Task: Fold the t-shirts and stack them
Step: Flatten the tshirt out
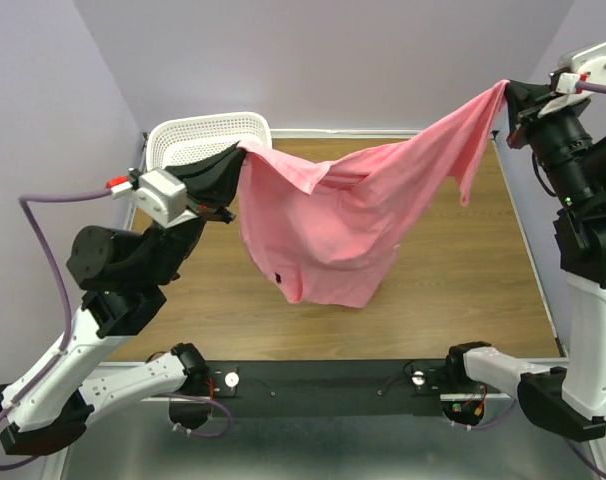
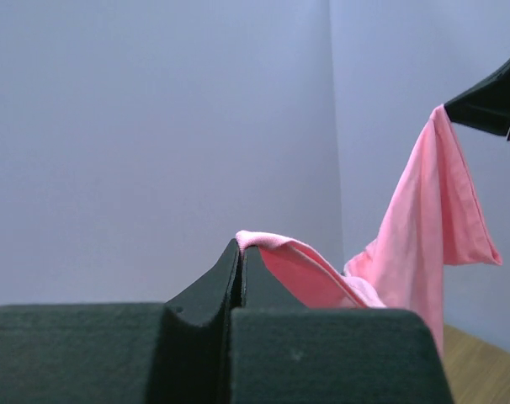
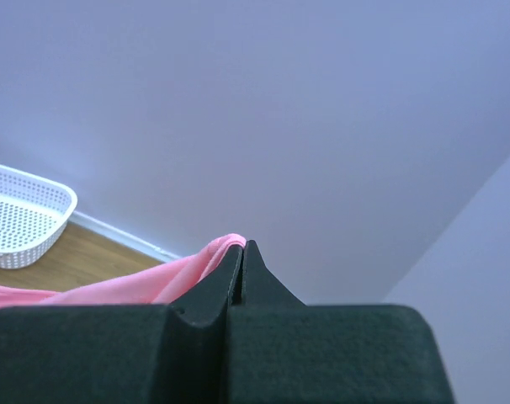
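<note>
A flap (image 1: pixel 470 172) hangs down past the hold of the robot's right gripper, so the robot should bring the t-shirt down onto the wooden table (image 1: pixel 453 265) and grip that end again with the right gripper.
A salmon-pink t-shirt (image 1: pixel 333 225) hangs in the air above the wooden table, stretched between both arms, its bulk sagging down toward the table's middle. My left gripper (image 1: pixel 239 150) is shut on the shirt's left end, just in front of the basket. In the left wrist view the cloth (image 2: pixel 310 269) comes out of the closed tips of the left gripper (image 2: pixel 241 246). High at the far right, my right gripper (image 1: pixel 507 88) is shut on the other end. Pink cloth (image 3: pixel 154 284) shows beside the closed right gripper (image 3: pixel 242 247) in the right wrist view.
A white perforated basket (image 1: pixel 198 132) stands at the back left of the table (image 1: pixel 463 290), partly behind the left gripper; it also appears in the right wrist view as the basket (image 3: pixel 19 215). Lavender walls close in the back and sides.
</note>
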Motion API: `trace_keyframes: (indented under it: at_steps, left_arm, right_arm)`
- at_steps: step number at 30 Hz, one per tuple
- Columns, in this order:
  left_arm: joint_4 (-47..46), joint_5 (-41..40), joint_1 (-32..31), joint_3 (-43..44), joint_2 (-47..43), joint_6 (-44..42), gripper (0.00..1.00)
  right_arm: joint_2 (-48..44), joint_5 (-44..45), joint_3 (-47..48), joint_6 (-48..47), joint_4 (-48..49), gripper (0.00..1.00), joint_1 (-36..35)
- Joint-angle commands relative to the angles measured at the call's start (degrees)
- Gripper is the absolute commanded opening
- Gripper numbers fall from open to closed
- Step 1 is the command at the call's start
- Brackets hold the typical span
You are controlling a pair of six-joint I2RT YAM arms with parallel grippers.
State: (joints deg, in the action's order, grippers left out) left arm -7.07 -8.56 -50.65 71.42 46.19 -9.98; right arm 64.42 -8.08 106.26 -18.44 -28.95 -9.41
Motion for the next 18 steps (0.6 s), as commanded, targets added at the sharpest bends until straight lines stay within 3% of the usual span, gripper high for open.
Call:
trace_keyframes:
  at_steps: [1, 11, 18]
  left_arm:
    - [-4.26, 3.10, -0.24, 2.85, -2.25, 2.06, 0.00]
    - [-6.37, 11.62, -0.24, 4.61, -3.83, 6.89, 0.00]
    - [-8.13, 16.20, -0.24, 9.08, -1.99, 9.62, 0.00]
  right_arm:
    - [0.97, 4.82, 5.62, -1.25, -6.46, 0.01, 0.00]
    - [1.32, 7.72, 18.00, -2.66, -10.51, 0.01, -0.08]
    - [1.41, 10.54, 21.44, -3.18, -11.13, 0.00, 0.01]
